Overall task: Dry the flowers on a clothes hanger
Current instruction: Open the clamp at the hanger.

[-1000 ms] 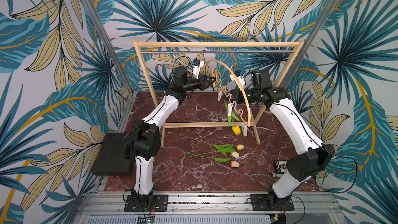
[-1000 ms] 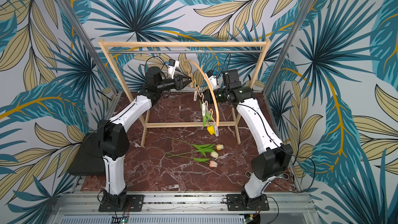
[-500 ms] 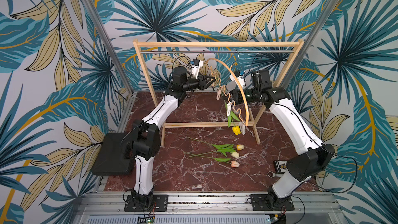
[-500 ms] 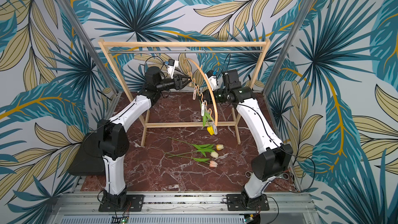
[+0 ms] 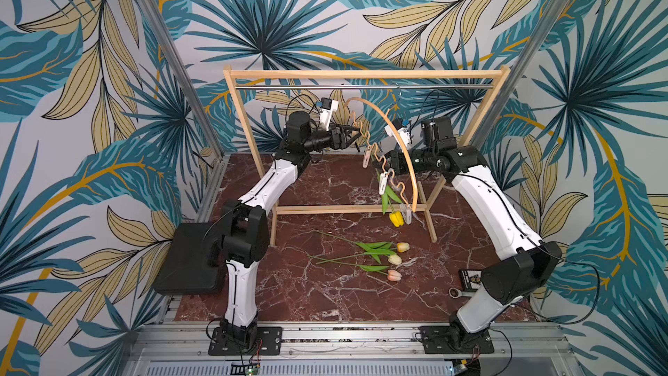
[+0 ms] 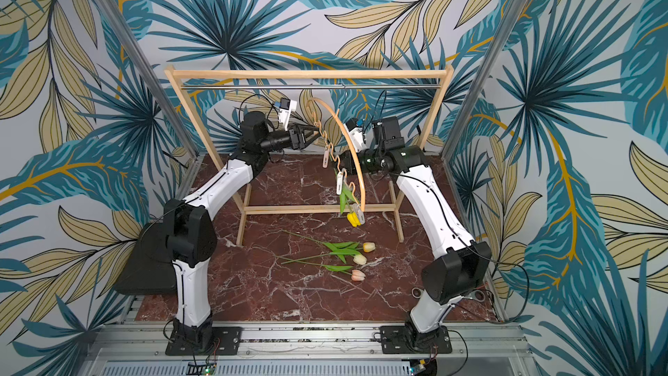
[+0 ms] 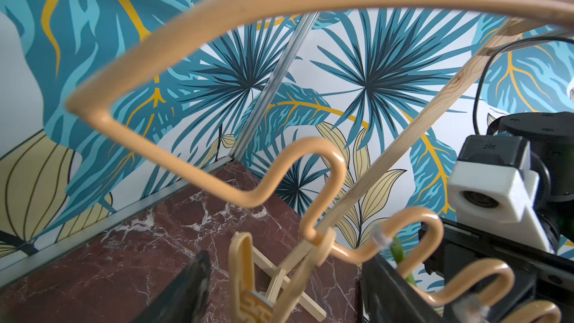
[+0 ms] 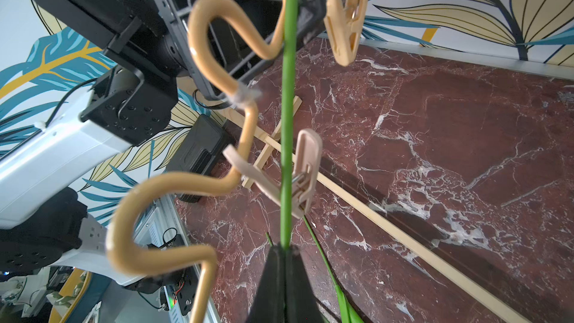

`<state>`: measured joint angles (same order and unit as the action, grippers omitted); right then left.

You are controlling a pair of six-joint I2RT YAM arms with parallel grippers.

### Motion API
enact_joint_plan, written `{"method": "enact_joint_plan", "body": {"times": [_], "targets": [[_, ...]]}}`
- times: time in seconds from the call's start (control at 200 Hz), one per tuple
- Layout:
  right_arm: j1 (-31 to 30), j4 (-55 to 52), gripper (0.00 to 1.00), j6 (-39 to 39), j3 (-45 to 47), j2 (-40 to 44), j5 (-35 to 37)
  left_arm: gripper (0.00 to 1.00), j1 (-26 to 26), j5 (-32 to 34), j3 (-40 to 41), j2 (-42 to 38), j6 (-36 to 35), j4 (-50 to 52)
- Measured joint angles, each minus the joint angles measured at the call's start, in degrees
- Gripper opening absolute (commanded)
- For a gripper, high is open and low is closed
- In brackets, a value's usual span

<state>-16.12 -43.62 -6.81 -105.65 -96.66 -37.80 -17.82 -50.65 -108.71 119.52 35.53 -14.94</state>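
The yellow tulip's stem is standing at the lower clip (image 8: 307,170), so next my right gripper moves the stem to the upper clip (image 7: 243,272) while my left gripper squeezes that clip open.
The clothes hanger (image 5: 405,146) (image 6: 358,168), a thin light-wood arc with a wavy lower bar, hangs from the rack's rail. My left gripper (image 5: 352,135) (image 7: 282,287) is open beside the wavy bar, with an upper pale clip (image 7: 245,274) loose between its fingers. My right gripper (image 5: 379,168) (image 8: 284,250) is shut on the green stem (image 8: 287,119) of the yellow tulip (image 5: 396,218), whose head hangs down. That stem runs past another clip (image 8: 302,175) but is not held in it. Three more flowers lie on the table: orange-yellow (image 5: 402,247), cream (image 5: 394,259) and pink (image 5: 394,275).
The big wooden rack (image 5: 361,74) straddles the back of the red marble table (image 5: 325,305), its foot bar (image 5: 343,208) low behind the lying tulips. A black pad (image 5: 188,258) sits at the left edge. A small black item (image 5: 470,278) and a metal ring (image 5: 456,292) lie near the right arm's base.
The left gripper's jaws have spread wide apart around the upper clip. The right gripper keeps its hold on the stem, and both arms have hardly moved.
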Motion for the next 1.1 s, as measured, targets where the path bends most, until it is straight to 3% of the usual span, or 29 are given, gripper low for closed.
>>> {"method": "enact_joint_plan", "body": {"times": [0.225, 0.28, 0.376, 0.451, 0.691, 1.102], "targets": [[0.0, -0.02, 0.0, 0.0, 0.0, 0.0, -0.13, 0.58, 0.87, -3.85, 0.0, 1.51, 4.39, -3.8], [0.0, -0.04, 0.0, 0.0, 0.0, 0.0, -0.22, 0.59, 0.96, -4.61, 0.0, 1.6, 4.98, -4.0], [0.0, -0.07, 0.0, 0.0, 0.0, 0.0, -0.44, 0.7, 1.01, -5.7, 0.0, 1.64, 5.09, -4.37], [0.0, -0.22, 0.0, 0.0, 0.0, 0.0, -0.63, 0.7, 1.01, -6.4, 0.0, 1.7, 5.22, -4.48], [-0.02, -0.63, 0.0, 0.0, 0.0, 0.0, -1.09, 0.47, 1.01, -7.32, -0.39, 2.67, 4.07, -3.87], [-0.09, -1.27, 0.0, 0.0, 0.61, 0.28, -1.09, 0.32, 1.01, -5.38, -0.85, 2.84, 1.81, -3.06]]}}
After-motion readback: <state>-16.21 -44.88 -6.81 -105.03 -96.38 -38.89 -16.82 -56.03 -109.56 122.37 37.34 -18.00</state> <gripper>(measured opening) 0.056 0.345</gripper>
